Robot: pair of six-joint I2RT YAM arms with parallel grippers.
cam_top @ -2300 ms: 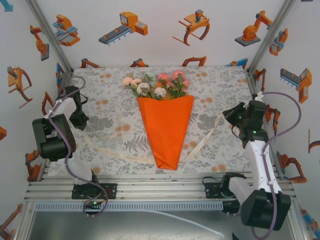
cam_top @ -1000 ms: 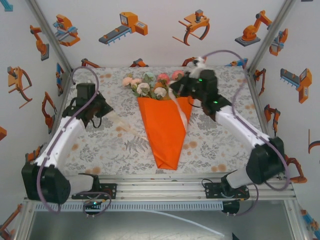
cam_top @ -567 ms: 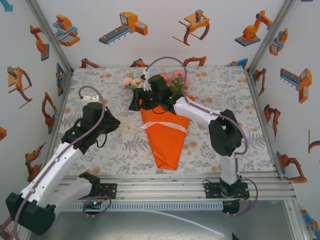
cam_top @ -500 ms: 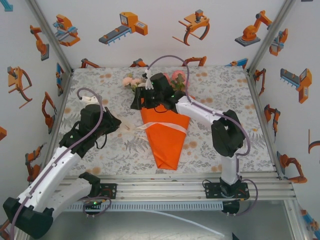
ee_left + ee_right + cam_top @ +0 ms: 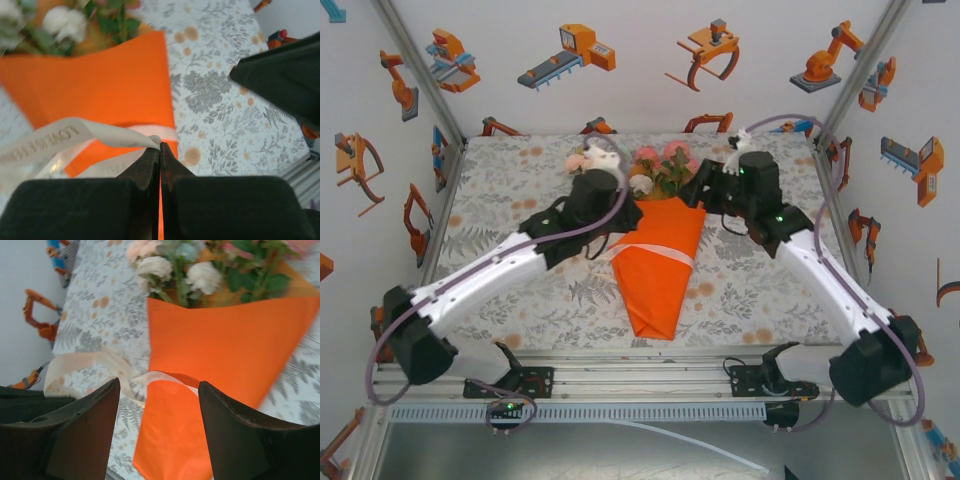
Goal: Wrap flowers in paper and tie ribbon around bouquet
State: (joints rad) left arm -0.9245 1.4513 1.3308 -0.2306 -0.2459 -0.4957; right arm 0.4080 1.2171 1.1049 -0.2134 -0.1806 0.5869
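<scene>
The robot's right gripper is empty and hovers by the cone's far corner [image 5: 701, 211], across from the ribbon in the left gripper, so it should move back and grasp the ribbon's held end [image 5: 153, 139].
The bouquet [image 5: 654, 285] lies mid-table, an orange paper [image 5: 100, 80] cone with its tip toward me. The flowers [image 5: 665, 165] spill from its wide far end. The cream ribbon [image 5: 652, 250] crosses the cone's middle. My left gripper [image 5: 624, 217] sits at the cone's upper left edge, shut on the ribbon [image 5: 55, 142] at its fingertips [image 5: 159, 146]. My right gripper [image 5: 693, 192] hovers open by the cone's upper right corner. In the right wrist view, ribbon [image 5: 165, 376] and paper [image 5: 225, 340] lie beyond the spread fingers [image 5: 85, 430], untouched, with flowers [image 5: 200, 270] behind.
The leaf-print tablecloth [image 5: 770, 290] covers the table on both sides of the cone. A metal rail [image 5: 640, 375] runs along the near edge. Printed walls close in the back and sides. Left of the cone, the ribbon rises to my left gripper's fingertips.
The left arm swung in from the left to the cone, still holding the ribbon. The right arm drew back from the cone's left side to its upper right, and its jaws opened.
</scene>
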